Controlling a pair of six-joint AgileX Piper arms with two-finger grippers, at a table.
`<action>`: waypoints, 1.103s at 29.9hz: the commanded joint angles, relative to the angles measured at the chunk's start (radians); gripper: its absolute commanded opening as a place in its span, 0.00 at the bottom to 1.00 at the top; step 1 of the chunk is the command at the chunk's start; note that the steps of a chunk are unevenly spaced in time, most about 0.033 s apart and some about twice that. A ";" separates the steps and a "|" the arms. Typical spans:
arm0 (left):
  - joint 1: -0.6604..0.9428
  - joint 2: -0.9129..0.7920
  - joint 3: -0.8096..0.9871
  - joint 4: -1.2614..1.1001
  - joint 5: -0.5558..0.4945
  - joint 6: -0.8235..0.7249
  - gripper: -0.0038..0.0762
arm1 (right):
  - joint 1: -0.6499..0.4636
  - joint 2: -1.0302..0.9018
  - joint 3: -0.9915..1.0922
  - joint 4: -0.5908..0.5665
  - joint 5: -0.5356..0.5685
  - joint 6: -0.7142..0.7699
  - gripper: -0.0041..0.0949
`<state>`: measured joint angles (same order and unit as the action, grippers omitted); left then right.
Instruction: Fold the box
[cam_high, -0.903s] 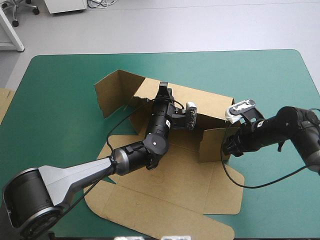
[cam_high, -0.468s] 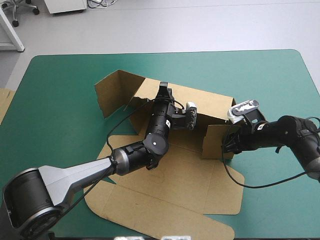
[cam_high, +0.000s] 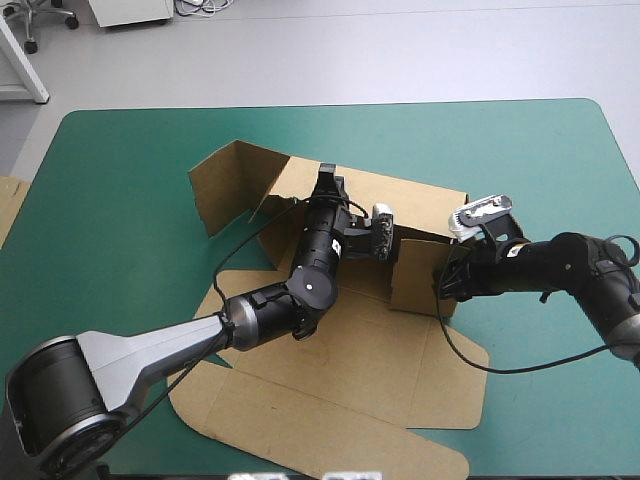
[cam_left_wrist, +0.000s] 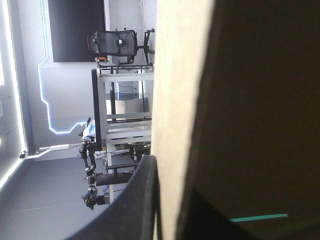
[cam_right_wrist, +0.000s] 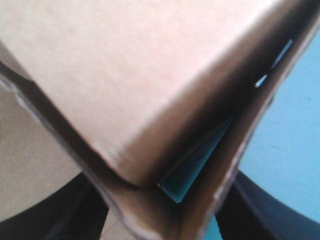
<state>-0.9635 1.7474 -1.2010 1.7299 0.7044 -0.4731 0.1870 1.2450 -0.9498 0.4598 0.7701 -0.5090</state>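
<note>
The flat front panels (cam_high: 345, 365) should come up and along with the box's back side when I lift it, because the board runs on unbroken (cam_high: 366, 284) from inside the box.
The brown box (cam_high: 350, 385) lies partly formed in the middle of the teal-green table (cam_high: 120, 150). Its back wall (cam_high: 420, 205) stands up and its front panels lie flat. My left gripper (cam_high: 327, 183) sits on the back wall's top edge. In the left wrist view the board's edge (cam_left_wrist: 175, 100) runs up beside one black finger (cam_left_wrist: 135, 205), and the other finger shows dimly in the shade on the board's right side. My right gripper (cam_high: 447, 283) presses against the upright right side flap (cam_high: 415, 275). In the right wrist view its fingers (cam_right_wrist: 47, 217) stand wide apart, with the flap's corner (cam_right_wrist: 150, 100) between them.
A left side flap (cam_high: 225, 180) stands raised at the box's far left corner. An edge of more brown board (cam_high: 8, 205) shows at the table's left edge. Bare teal-green cover lies along the far edge and to the right of the right arm.
My right gripper has moved left and swung the right side flap inward toward the left arm. The left arm and the back wall have not moved.
</note>
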 joint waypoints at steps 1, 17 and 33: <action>-0.005 -0.036 -0.021 0.005 -0.013 -0.023 0.04 | 0.074 -0.029 -0.012 -0.018 -0.120 0.049 0.59; -0.005 -0.036 -0.021 -0.050 0.007 -0.023 0.04 | 0.316 -0.029 -0.001 -0.708 -0.280 0.904 0.49; -0.047 -0.036 -0.021 0.010 0.055 -0.023 0.04 | 0.316 -0.029 -0.006 -0.858 -0.348 0.918 0.02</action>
<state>-0.9866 1.7474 -1.2010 1.7034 0.7732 -0.4740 0.4991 1.2459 -0.9219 -0.3157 0.5353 0.4463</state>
